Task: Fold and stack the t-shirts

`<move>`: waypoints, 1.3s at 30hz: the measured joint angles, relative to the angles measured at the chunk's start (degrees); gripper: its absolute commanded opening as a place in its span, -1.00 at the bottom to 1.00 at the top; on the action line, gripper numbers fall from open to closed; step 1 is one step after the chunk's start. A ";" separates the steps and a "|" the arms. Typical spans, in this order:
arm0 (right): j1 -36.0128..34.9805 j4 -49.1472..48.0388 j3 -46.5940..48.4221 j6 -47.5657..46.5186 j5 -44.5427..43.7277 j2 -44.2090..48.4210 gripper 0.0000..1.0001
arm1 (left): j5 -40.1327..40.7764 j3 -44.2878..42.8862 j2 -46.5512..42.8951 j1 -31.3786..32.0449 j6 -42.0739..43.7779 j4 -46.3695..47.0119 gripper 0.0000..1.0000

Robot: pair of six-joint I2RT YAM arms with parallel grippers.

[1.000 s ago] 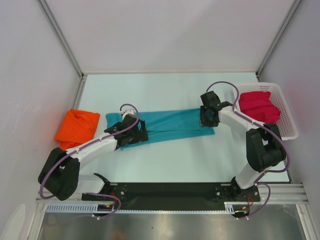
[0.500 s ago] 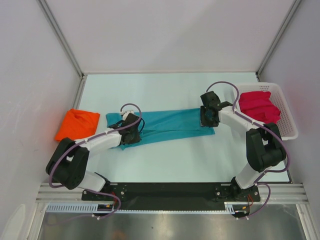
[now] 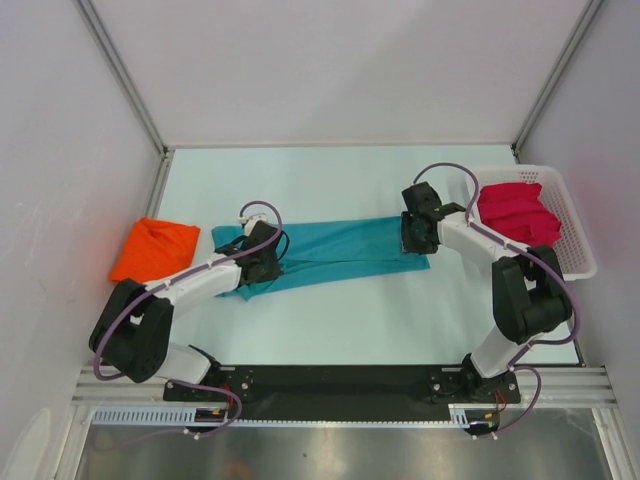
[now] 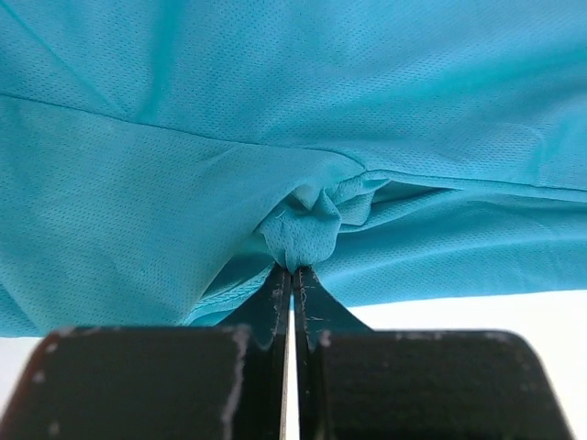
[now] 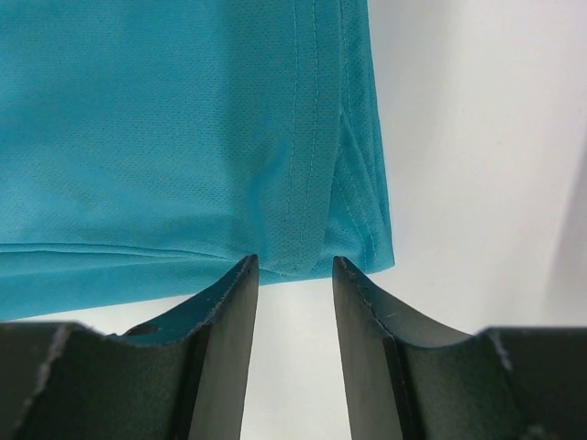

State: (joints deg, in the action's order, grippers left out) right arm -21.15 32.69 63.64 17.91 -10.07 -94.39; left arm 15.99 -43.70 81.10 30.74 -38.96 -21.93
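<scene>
A small bunch (image 4: 304,231) of cloth beside the teal t-shirt's seam is pinched in my left gripper, so I should pull it out straight toward the t-shirt's near edge (image 4: 381,302) and let go before folding.
A teal t-shirt (image 3: 340,245) lies as a long folded band across the table's middle. My left gripper (image 3: 262,262) is at its left end, shut on a small bunched pinch of the teal t-shirt (image 4: 303,229); the left gripper (image 4: 293,268) has its jaws pressed together. My right gripper (image 3: 412,240) sits at the shirt's right end. In the right wrist view the right gripper (image 5: 295,264) stands open, its tips either side of the hemmed corner of the teal t-shirt (image 5: 183,137). An orange t-shirt (image 3: 155,250) lies folded at the far left. A magenta t-shirt (image 3: 515,212) lies in a basket.
The white slotted basket (image 3: 572,240) stands at the table's right edge, just behind my right arm. Grey walls close in the left, right and back sides. Bare pale table shows in front of and behind the teal shirt.
My left gripper has gone from open to shut, pinching the teal cloth, and the left arm has shifted slightly toward the shirt's left end. The right arm has not moved.
</scene>
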 measured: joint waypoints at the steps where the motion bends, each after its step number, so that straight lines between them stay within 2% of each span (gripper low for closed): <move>1: 0.00 0.00 0.00 0.00 0.00 -0.09 -0.14 | 0.00 0.07 -0.39 0.00 -0.02 -0.04 -1.00; 13: -0.15 0.00 0.00 0.00 0.00 -0.85 -0.14 | 0.33 2.10 -1.57 5.20 -0.61 -0.13 -1.00; 16: -0.15 0.00 0.00 0.00 0.02 -0.85 -0.14 | 0.31 2.75 -1.49 6.86 -1.14 0.04 -0.94; 17: -0.17 0.00 0.00 0.00 0.02 -0.85 -0.14 | 0.28 3.02 -1.31 7.28 -1.20 0.04 -0.86; 18: -0.17 0.00 0.00 0.00 0.02 -0.87 -0.14 | 0.28 3.23 -1.07 7.54 -1.29 0.04 -0.52; 21: -0.17 0.00 0.00 0.00 0.02 -0.90 -0.14 | 0.35 3.48 -0.07 7.78 -1.40 -0.13 0.08; 24: -0.17 0.00 0.00 0.00 0.02 -0.98 -0.14 | 0.63 3.48 0.24 7.78 -1.60 -0.48 0.29; 31: -0.28 0.00 0.00 0.00 0.04 -1.09 -0.14 | 3.87 3.45 -0.85 7.76 -1.60 -2.73 0.33; 39: -0.44 0.02 0.00 0.00 0.04 -1.60 -0.15 | 6.62 3.19 -4.11 7.76 -1.64 -4.50 0.28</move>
State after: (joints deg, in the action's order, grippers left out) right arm -21.58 32.71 63.64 17.91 -10.02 -95.98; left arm 22.61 -40.51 76.99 38.50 -40.60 -26.44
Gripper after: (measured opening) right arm 0.427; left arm 0.653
